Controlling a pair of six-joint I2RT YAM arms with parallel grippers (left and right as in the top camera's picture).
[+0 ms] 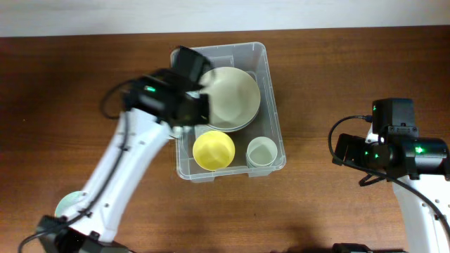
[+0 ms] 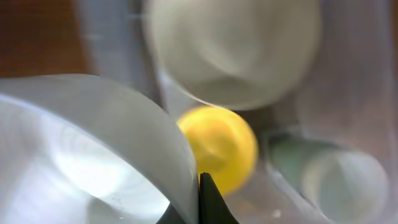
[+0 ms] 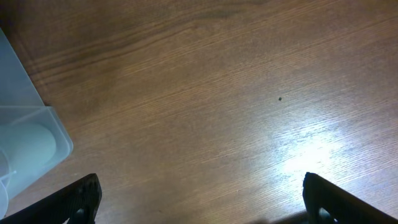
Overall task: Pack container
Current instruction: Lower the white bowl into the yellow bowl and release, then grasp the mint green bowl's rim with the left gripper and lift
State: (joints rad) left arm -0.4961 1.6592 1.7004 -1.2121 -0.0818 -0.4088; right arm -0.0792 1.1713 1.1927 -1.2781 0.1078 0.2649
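My left gripper should continue to move the grey-white bowl (image 2: pixel 87 162) over until it sits inside the yellow bowl (image 1: pixel 214 150), because it hangs rim up next to the open yellow bowl.
The container (image 1: pixel 274 105) is a clear plastic bin at the table's middle. It holds a large cream bowl (image 1: pixel 232 95) stacked on another, a yellow bowl (image 1: pixel 214 150) and a pale green cup (image 1: pixel 261 152). My left gripper (image 1: pixel 193 105) is over the bin's left side. In the left wrist view it (image 2: pixel 199 200) is shut on the rim of a pale grey-white bowl (image 2: pixel 81 149), above the yellow bowl (image 2: pixel 221 146) and the cup (image 2: pixel 336 177). My right gripper (image 3: pixel 200 180) is open and empty over bare table, right of the container (image 3: pixel 25 106).
A pale green bowl (image 1: pixel 68 204) stands on the table at the front left, partly hidden by my left arm. My right arm (image 1: pixel 401 151) stands at the right. The table is dark wood with a pale edge at the back.
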